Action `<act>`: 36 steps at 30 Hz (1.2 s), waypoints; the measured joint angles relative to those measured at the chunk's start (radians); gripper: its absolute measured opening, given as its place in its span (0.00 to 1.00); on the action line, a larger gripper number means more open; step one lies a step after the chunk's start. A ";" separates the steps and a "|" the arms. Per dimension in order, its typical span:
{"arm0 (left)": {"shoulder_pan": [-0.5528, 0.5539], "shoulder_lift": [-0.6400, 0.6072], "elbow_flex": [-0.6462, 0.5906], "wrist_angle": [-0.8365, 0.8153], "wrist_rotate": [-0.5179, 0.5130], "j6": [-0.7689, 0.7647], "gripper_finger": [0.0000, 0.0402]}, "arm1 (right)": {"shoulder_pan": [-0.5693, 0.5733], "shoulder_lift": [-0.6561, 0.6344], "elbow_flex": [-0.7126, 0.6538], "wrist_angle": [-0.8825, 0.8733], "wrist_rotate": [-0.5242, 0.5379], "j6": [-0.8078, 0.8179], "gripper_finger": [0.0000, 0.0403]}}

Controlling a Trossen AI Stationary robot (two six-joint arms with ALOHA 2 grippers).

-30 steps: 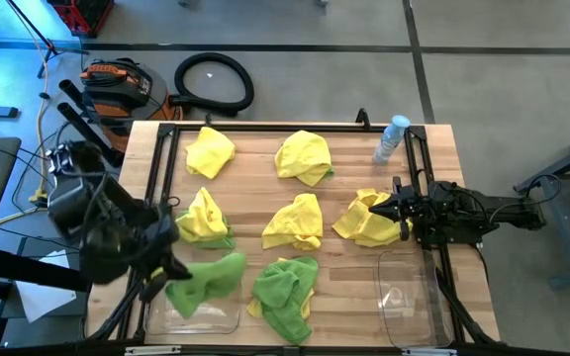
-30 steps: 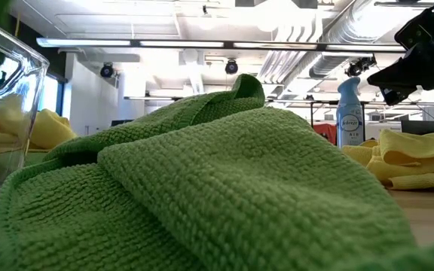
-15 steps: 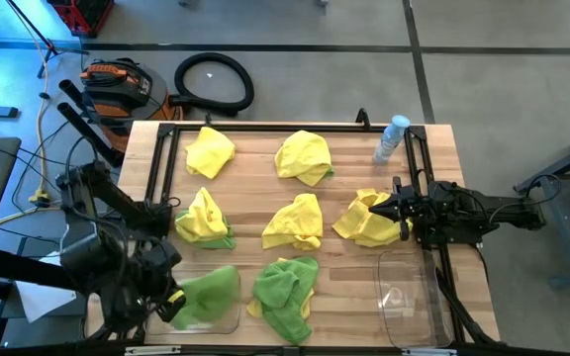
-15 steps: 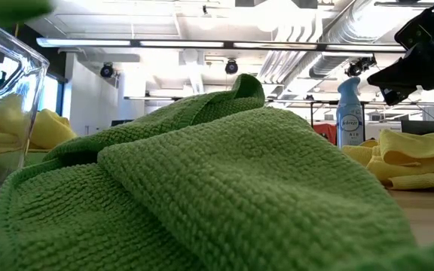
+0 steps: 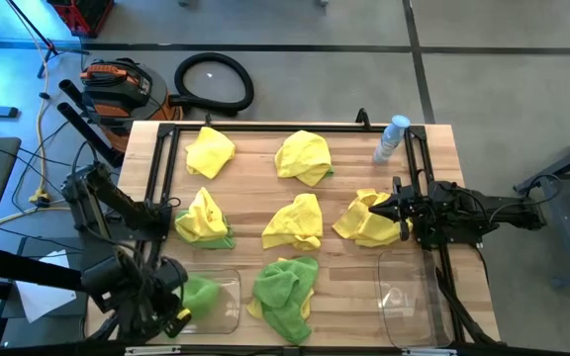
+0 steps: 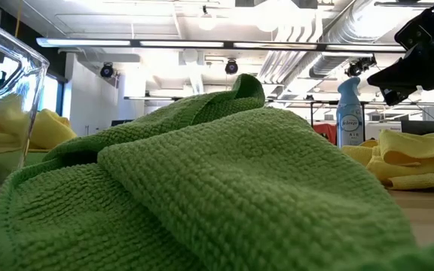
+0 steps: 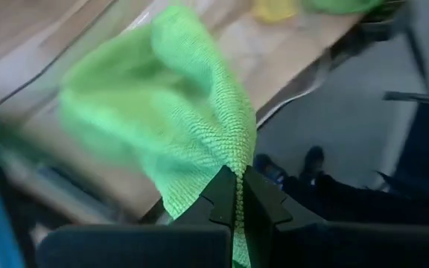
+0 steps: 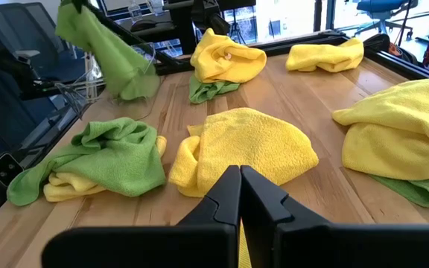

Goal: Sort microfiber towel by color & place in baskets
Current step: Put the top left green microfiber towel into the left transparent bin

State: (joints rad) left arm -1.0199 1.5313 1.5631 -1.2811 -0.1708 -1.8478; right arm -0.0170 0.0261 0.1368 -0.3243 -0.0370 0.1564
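Observation:
My left gripper goes on moving inward until the green towel (image 5: pixel 202 294) is inside the basket's sides and then lets go, because the towel hangs alone above the open clear basket (image 5: pixel 229 301).
My left gripper (image 5: pixel 174 309) is at the table's near left corner, shut on a lime green towel (image 5: pixel 202 294) that hangs over the left clear basket (image 5: pixel 228 314). The right wrist view shows this towel (image 8: pixel 106 45) hanging above the basket. My right gripper (image 5: pixel 395 210) is shut and hovers clear above a yellow towel (image 5: pixel 364 222) at the table's right side; the low view shows the gap below it (image 6: pixel 389 90). The second clear basket (image 5: pixel 409 297) stands near the right near corner with nothing in it. My left gripper pinches the green towel between its two fingers at a bunched edge (image 7: pixel 238 170), coming in from the table's left side. The cloth is lifted and hangs slack below the fingers over the left basket. I cannot tell whether its lower end touches the basket floor.
Several yellow towels lie across the table, one (image 5: pixel 204 218) and another (image 5: pixel 305 156) with green showing beneath. A green and yellow pile (image 5: pixel 285 292) sits at the near edge and fills the low view (image 6: pixel 217 188). A clear bottle with a blue cap (image 5: pixel 392 138) stands far right.
My left gripper has moved toward the near edge and down over the left basket, carrying the green towel along. The towel, earlier spread across the basket's far rim, now hangs bunched within the basket's outline.

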 joint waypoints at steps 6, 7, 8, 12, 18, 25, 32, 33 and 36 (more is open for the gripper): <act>0.005 0.001 -0.012 -0.093 0.017 -0.035 0.00 | 0.000 0.000 0.000 -0.001 0.000 0.000 0.00; 0.005 0.006 -0.012 -0.147 0.052 -0.064 0.00 | 0.000 0.000 0.000 -0.001 0.000 0.000 0.00; 0.004 0.011 -0.017 -0.196 0.089 -0.088 0.00 | 0.000 0.000 0.000 -0.001 0.000 0.000 0.00; 0.004 0.005 -0.089 -0.180 0.149 -0.110 0.00 | 0.000 0.000 0.000 -0.001 0.000 0.000 0.00; 0.020 0.009 -0.249 0.021 0.169 -0.043 0.00 | 0.000 0.000 0.000 -0.001 0.000 0.000 0.00; 0.020 0.009 -0.412 0.119 0.172 0.020 0.00 | 0.000 0.000 0.000 -0.002 0.000 0.000 0.00; 0.020 0.009 -0.524 0.310 0.190 0.251 0.00 | 0.000 0.000 0.000 -0.002 0.000 0.000 0.00; 0.020 0.010 -0.537 0.325 0.190 0.284 0.00 | 0.000 0.000 0.000 -0.002 0.000 0.000 0.00; 0.020 0.011 -0.570 0.342 0.193 0.339 0.00 | 0.000 0.000 0.000 -0.002 0.000 0.000 0.00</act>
State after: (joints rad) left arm -0.9997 1.5421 0.9926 -0.9392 0.0223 -1.5085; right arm -0.0170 0.0260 0.1368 -0.3264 -0.0368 0.1563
